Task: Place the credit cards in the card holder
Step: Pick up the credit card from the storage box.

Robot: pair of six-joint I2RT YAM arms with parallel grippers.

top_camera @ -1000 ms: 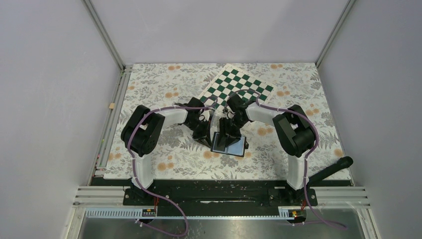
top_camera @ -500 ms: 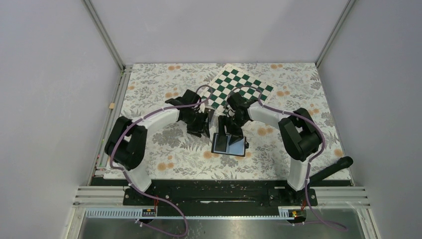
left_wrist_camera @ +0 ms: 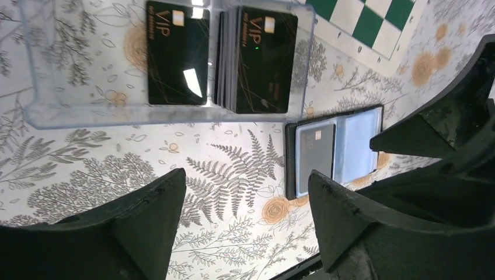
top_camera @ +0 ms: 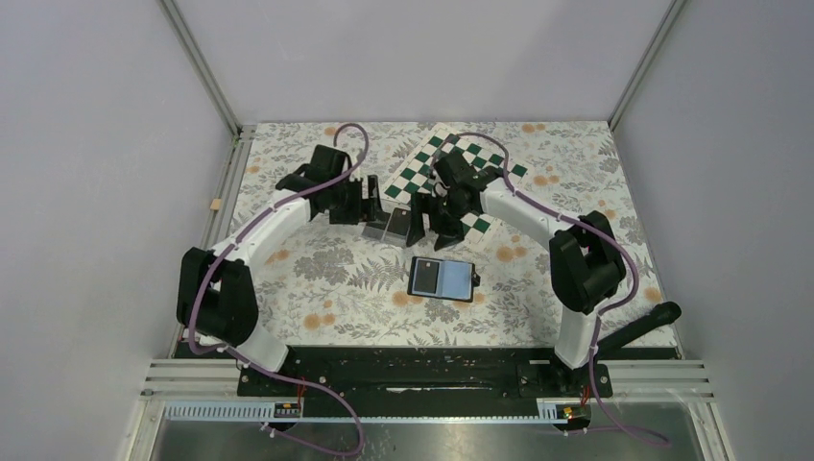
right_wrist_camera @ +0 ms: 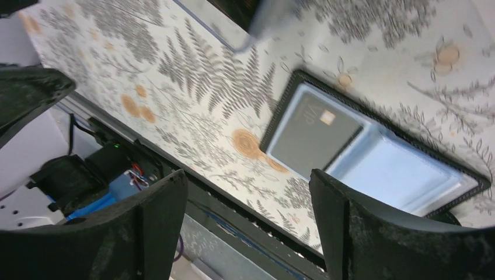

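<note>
My right gripper should steady the near corner point(left_wrist_camera: 302, 118) of the free-standing clear box that the stacked cards point(left_wrist_camera: 257, 61) stand in, while my left gripper pulls a card out.
The black card holder point(top_camera: 442, 279) lies open on the floral mat, with one grey-faced card point(left_wrist_camera: 315, 157) in its left pocket. That card point(right_wrist_camera: 315, 131) also shows in the right wrist view, inside the holder point(right_wrist_camera: 403, 175). More black credit cards point(left_wrist_camera: 260, 58) stand stacked in a clear plastic box point(left_wrist_camera: 87, 111), and a single one point(left_wrist_camera: 177, 52) lies flat beside them. My left gripper point(top_camera: 372, 206) hangs open and empty by the box, beyond the holder. My right gripper point(top_camera: 432, 229) is also open and empty, just beyond the holder. In the wrist views, neither the left gripper point(left_wrist_camera: 245, 175) nor the right gripper point(right_wrist_camera: 246, 175) has anything between its fingers.
A green-and-white checkered board point(top_camera: 461, 168) lies at the back under the right arm. The clear box point(top_camera: 384, 228) sits between the two grippers. A black handle point(top_camera: 638, 327) lies at the mat's front right. Metal rails point(top_camera: 432, 375) run along the near edge.
Both grippers drew back from the card holder toward the far side and opened wide. The left arm stretched out toward the clear box. The holder stays open with a card in it.
</note>
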